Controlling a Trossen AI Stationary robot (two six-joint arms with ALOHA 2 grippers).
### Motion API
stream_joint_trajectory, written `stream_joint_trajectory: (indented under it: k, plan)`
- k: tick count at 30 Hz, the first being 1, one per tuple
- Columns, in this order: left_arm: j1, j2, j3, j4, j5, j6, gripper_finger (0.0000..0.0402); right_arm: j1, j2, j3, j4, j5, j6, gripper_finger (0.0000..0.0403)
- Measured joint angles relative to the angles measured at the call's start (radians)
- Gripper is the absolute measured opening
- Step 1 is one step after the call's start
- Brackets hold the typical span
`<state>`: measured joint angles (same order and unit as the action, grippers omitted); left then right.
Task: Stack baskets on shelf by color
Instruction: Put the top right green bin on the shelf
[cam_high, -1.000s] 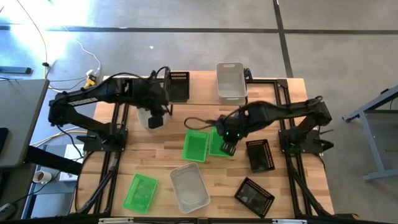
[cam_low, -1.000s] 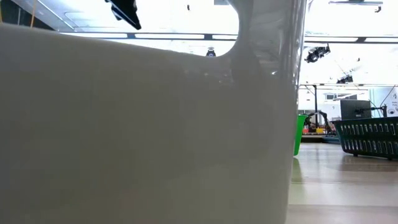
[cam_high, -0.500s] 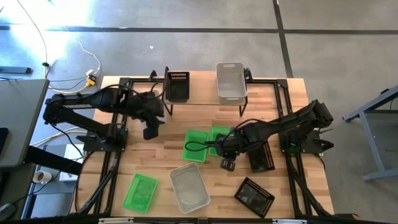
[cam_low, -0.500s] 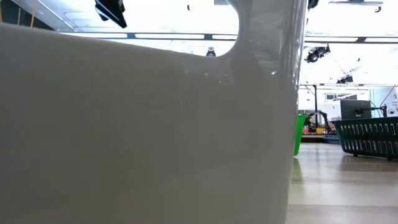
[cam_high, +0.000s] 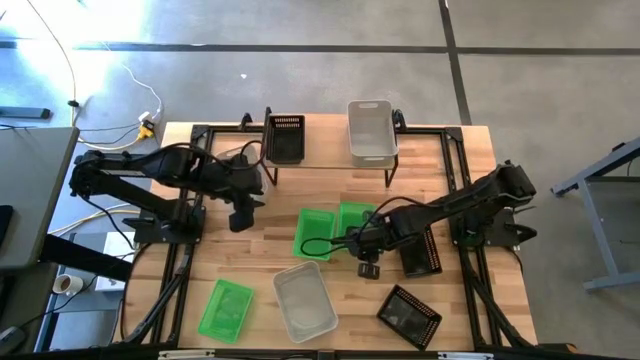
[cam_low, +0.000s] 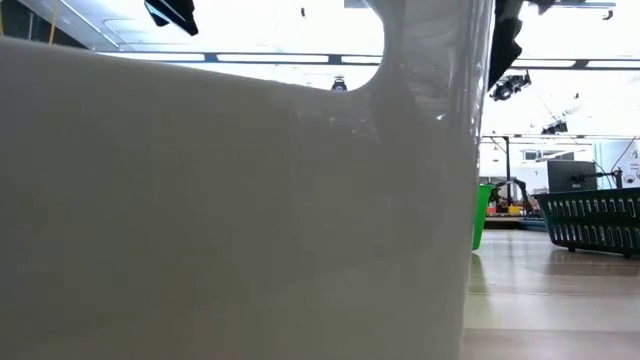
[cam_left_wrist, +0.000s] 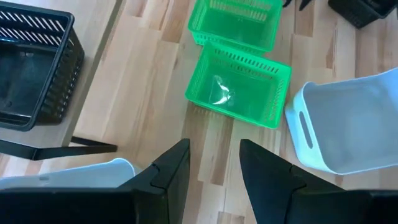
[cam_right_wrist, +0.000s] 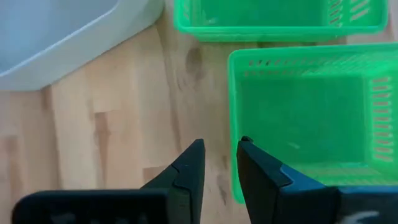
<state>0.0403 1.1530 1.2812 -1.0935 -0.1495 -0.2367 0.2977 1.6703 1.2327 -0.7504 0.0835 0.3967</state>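
Observation:
My right gripper's open fingers are in line with the green basket's near rim (cam_right_wrist: 232, 118), so I should keep going down until its side (cam_right_wrist: 236, 180) is between them, then close.
My left gripper (cam_high: 240, 218) (cam_left_wrist: 214, 149) hangs open over bare table, between the shelf (cam_high: 325, 150) and two green baskets (cam_high: 313, 232) (cam_high: 352, 222) that lie side by side. A clear basket (cam_left_wrist: 74, 174) rests just behind its fingers, hidden under the arm in the high view. My right gripper (cam_high: 365, 268) (cam_right_wrist: 221, 149) is open, hovering by the near rim of the right green basket (cam_right_wrist: 298, 118). The shelf top carries one black basket (cam_high: 286, 138) and one clear basket (cam_high: 371, 130).
On the near half of the table sit a third green basket (cam_high: 225, 308), a clear basket (cam_high: 305, 300) and two black baskets (cam_high: 418, 250) (cam_high: 408, 312). The clear basket's wall (cam_low: 230, 200) fills most of the low view. The middle of the shelf top is bare.
My left gripper has moved off the clear basket by the shelf's left end, toward the near edge. My right gripper has pulled away from the right green basket toward the near edge, and the basket has stayed on the table.

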Motion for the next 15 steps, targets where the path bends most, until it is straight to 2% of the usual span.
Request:
stream_joint_trajectory:
  k: [15]
  plan:
    - [-0.005, 0.0, 0.0, 0.0, -0.065, -0.007, 0.0131, -0.005, 0.0, -0.109, 0.149, 0.011, -0.039, 0.0081]
